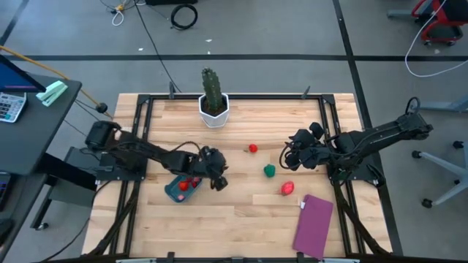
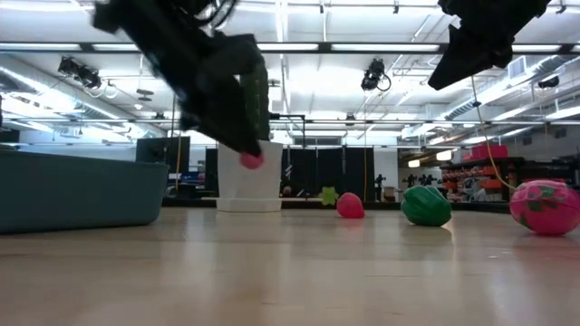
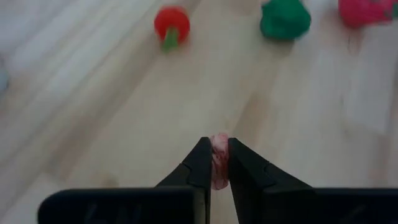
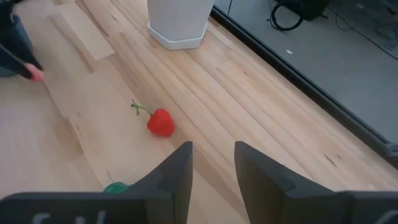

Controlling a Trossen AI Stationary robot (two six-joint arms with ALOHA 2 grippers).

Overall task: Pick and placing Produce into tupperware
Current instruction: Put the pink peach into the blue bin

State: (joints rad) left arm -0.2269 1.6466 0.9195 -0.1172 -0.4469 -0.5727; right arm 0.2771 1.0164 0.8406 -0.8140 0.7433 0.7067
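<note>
My left gripper should put the held pink piece inside the teal tupperware and then move the tupperware [image 1: 178, 191] closer to my right gripper, because the tupperware is far from the green piece [image 1: 270, 170].
The teal tupperware [image 1: 174, 193] sits at the table's near left with red produce [image 1: 187, 184] in it. My left gripper [image 1: 219, 183] hangs just to its right, shut on a small pink produce piece [image 3: 219, 163]. On the bare wood to the right lie a red piece with a green stem [image 1: 253, 148], a green piece [image 1: 270, 170] and a pink piece [image 1: 287, 188]. My right gripper [image 4: 213, 163] hovers open above the table's right half with nothing between its fingers. My left gripper pinches the pink piece's two sides [image 3: 217, 149] between its two fingers. The fingers [image 2: 237, 118] slant downward. The piece [image 2: 250, 160] shows below their free ends, lifted clear of the table.
A tall green cactus in a white hexagonal pot [image 1: 213, 108] stands at the far middle. A flat purple rectangle [image 1: 313, 225] lies at the near right. Bare wood stretches along the table's near edge.
</note>
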